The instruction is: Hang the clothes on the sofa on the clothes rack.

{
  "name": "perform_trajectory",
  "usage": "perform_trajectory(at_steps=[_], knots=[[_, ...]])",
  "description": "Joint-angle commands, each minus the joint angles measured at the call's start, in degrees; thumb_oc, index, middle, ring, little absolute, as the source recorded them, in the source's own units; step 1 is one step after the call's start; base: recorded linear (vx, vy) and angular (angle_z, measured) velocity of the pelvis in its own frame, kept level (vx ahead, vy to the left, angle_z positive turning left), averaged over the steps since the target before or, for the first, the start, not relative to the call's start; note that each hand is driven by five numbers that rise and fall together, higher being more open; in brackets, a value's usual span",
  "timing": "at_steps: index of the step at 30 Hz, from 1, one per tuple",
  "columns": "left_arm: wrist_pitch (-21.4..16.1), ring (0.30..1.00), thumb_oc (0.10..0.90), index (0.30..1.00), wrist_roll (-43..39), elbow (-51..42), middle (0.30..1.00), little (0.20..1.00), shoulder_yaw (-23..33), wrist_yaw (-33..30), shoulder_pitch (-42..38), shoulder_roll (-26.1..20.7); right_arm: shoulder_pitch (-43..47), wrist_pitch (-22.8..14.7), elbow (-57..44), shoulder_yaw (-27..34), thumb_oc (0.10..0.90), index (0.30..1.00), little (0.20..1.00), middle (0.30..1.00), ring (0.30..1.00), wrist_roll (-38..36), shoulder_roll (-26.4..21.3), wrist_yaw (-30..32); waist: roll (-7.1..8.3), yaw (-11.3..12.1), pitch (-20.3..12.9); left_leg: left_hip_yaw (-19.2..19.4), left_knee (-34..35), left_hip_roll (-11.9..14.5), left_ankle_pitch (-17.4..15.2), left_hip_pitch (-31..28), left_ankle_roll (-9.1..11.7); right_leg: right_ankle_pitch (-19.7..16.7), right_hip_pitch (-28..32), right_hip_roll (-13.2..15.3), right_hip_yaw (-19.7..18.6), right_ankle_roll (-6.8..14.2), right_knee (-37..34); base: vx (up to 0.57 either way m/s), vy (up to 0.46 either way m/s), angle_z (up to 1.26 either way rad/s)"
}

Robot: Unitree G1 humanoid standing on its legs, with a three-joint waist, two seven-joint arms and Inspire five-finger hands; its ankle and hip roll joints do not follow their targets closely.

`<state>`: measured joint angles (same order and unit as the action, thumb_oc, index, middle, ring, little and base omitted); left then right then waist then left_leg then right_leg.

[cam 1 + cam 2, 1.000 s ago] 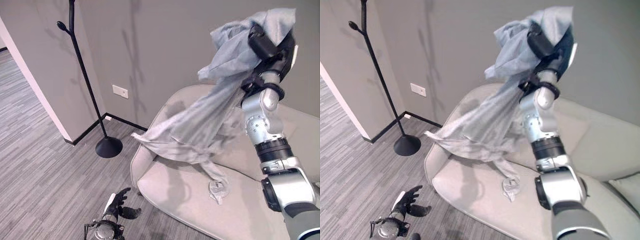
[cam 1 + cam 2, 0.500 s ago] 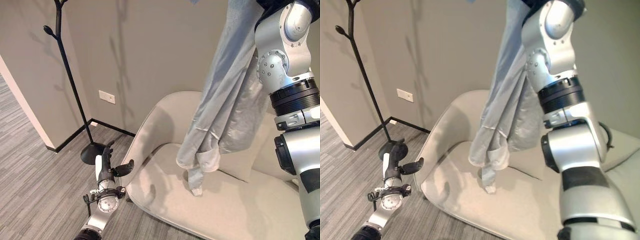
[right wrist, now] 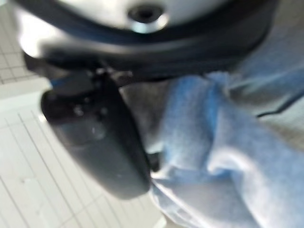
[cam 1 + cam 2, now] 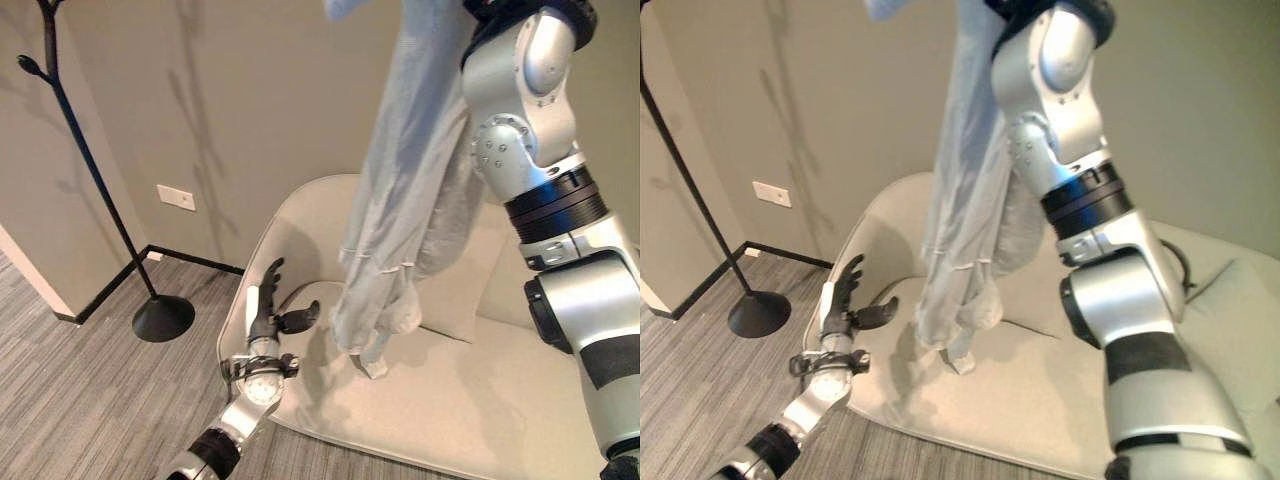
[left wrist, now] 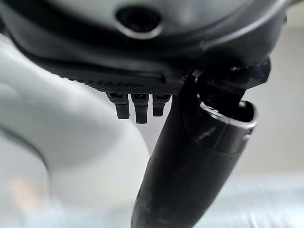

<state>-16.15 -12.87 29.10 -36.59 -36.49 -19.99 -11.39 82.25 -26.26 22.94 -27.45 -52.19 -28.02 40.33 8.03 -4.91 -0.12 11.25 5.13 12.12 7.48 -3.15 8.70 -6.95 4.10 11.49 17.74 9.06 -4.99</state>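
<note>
The garment hangs in limp, gathered folds, so I expect its middle to spread out and droop in a loose flap when the robot carries it by both ends.
A light blue-grey garment hangs in a long fold from high up, where my raised right arm holds it. Its lower end reaches down to the seat of the beige sofa. In the right wrist view my right hand is curled into the blue cloth. My left hand is low at the sofa's front left edge, open with fingers spread, a short way left of the garment's hem and not touching it. Its thumb stands out in the left wrist view. The black clothes rack stands at the far left.
The rack's round base rests on grey carpet near the wall corner. A white wall socket sits low on the wall. A beige cushion leans on the sofa's back behind the garment.
The view has shifted right. My right arm has lifted the garment off the sofa so that it hangs straight. My left hand has risen from near the floor toward the sofa's edge.
</note>
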Motion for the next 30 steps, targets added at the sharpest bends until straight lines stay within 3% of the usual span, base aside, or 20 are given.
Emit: perform_trajectory(at_steps=[1,8,9,10,18,22,25,30], knots=[[-6.0,0.900,0.800,0.900,-0.2,4.0,0.900,0.900,-2.2,0.7,-11.1,2.6,6.1,-6.7,-1.3,-2.1,0.400,0.300,0.300,0.300,0.300,0.7,-1.8,-0.9,0.87,2.6,-4.9,-1.8,-0.1,3.2,-10.1,-4.4,0.9,0.3,-5.2,4.7,-4.4,3.9,4.0,0.01,-0.010,-0.21],[-1.3,0.900,0.800,0.900,6.0,18.8,0.900,0.900,-4.8,-3.5,-20.1,8.8,4.5,-9.7,-8.2,-3.6,0.400,0.300,0.300,0.300,0.300,-0.7,-0.9,-1.5,0.53,-0.2,-5.0,-0.4,-0.1,3.0,-10.3,-4.8,0.9,0.1,-6.3,4.5,-6.3,3.8,4.0,0.01,-0.008,-0.16],[0.0,0.338,0.425,0.338,6.4,24.0,0.338,0.338,-3.5,-4.7,-22.2,9.7,3.4,-10.3,-11.5,-4.4,0.400,0.300,0.300,0.300,0.300,-0.6,-1.6,-2.1,0.28,-1.3,-5.1,0.2,-0.1,2.9,-10.3,-5.0,0.9,-0.2,-6.8,4.3,-7.1,3.8,3.9,-0.01,-0.004,-0.22],[0.6,0.300,0.400,0.300,5.8,27.9,0.300,0.300,-1.7,-5.9,-23.9,9.9,2.5,-10.8,-14.4,-5.0,0.400,0.300,0.300,0.300,0.300,-0.6,-2.8,-2.6,-0.08,-2.5,-5.1,1.0,-0.1,2.9,-10.2,-5.2,0.9,-0.4,-7.6,4.2,-8.1,3.9,4.0,-0.01,-0.004,-0.21],[-0.3,0.300,0.400,0.300,1.9,29.6,0.300,0.300,4.9,-11.7,-21.4,8.0,-1.3,-12.2,-21.7,-5.2,0.400,0.300,0.300,0.300,0.300,0.1,-7.9,-2.9,-1.56,-4.5,-5.4,3.9,-0.1,3.1,-10.4,-6.9,1.0,-0.5,-8.9,3.6,-10.9,3.9,3.9,0.00,0.007,-0.30],[-1.6,0.300,0.400,0.300,0.9,20.1,0.300,0.300,8.1,-16.9,-15.5,5.2,-4.5,-12.0,-22.7,-3.6,0.400,0.300,0.300,0.300,0.300,0.6,-11.7,-1.4,-1.81,-2.9,-5.1,3.9,-0.1,3.0,-10.5,-7.2,0.7,-0.3,-8.5,3.6,-10.6,4.0,4.0,-0.02,0.017,-0.05],[-2.2,0.300,0.400,0.300,4.9,9.0,0.300,0.300,11.5,-20.1,-10.2,0.3,-8.4,-11.7,-24.1,-1.4,0.400,0.300,0.300,0.300,0.300,1.6,-15.7,-1.4,-1.63,-1.5,-4.9,3.4,-0.1,2.8,-10.8,-7.3,0.4,-0.3,-8.0,4.1,-10.1,4.2,4.2,-0.03,0.049,0.02],[-0.5,0.300,0.400,0.300,14.4,-10.0,0.300,0.300,21.4,-22.8,1.8,-9.2,-23.7,-10.6,-30.0,6.9,0.400,0.300,0.300,0.300,0.300,3.3,-21.5,-4.6,-1.24,0.8,-4.3,2.8,-0.1,1.6,-11.9,-8.5,-0.6,-0.2,-6.7,5.4,-9.5,5.2,4.7,-0.01,0.105,0.06]])
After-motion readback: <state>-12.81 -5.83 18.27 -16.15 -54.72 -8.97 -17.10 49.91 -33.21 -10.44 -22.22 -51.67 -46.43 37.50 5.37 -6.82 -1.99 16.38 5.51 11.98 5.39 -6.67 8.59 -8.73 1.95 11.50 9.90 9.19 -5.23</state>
